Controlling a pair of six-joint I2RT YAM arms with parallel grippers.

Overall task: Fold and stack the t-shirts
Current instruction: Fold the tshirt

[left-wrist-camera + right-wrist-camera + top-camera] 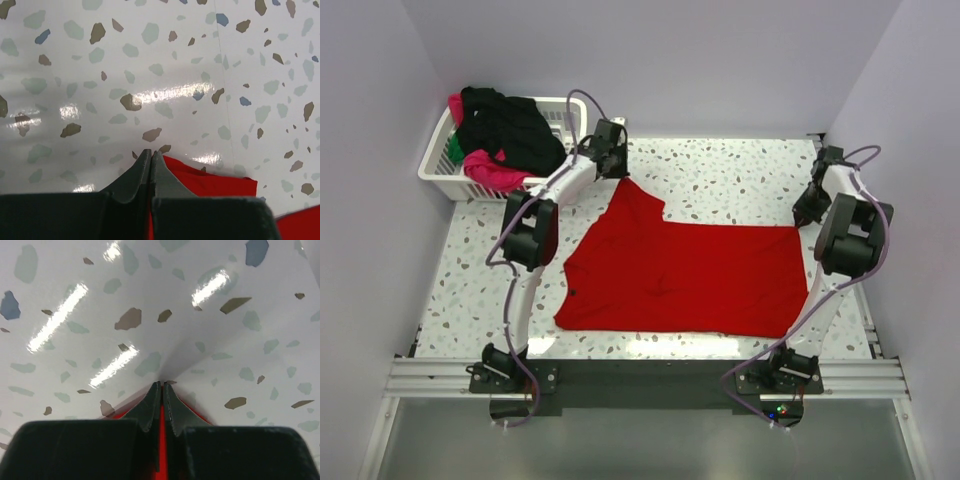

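Next, my left gripper pulls the red t-shirt's corner (630,187) it holds back level with the corner in my right gripper before opening, because its corner sticks out past the t-shirt's far edge.
The red t-shirt (690,275) lies spread on the speckled table, its far left corner pulled up to a point. My left gripper (620,172) is at that corner, shut on the red cloth. The left wrist view shows its jaws (151,152) pressed together with red cloth (215,180) between and beside them. My right gripper (804,218) is at the shirt's far right corner. In the right wrist view it (161,385) is shut with a strip of red cloth (161,425) between the fingers. A black shirt (510,125), a magenta one (490,168) and a green one (455,150) lie in the basket.
The white lattice basket (435,170) stands at the far left corner of the table, just left of my left arm. Walls close in on the left, back and right. A metal rail runs along the near edge (640,375).
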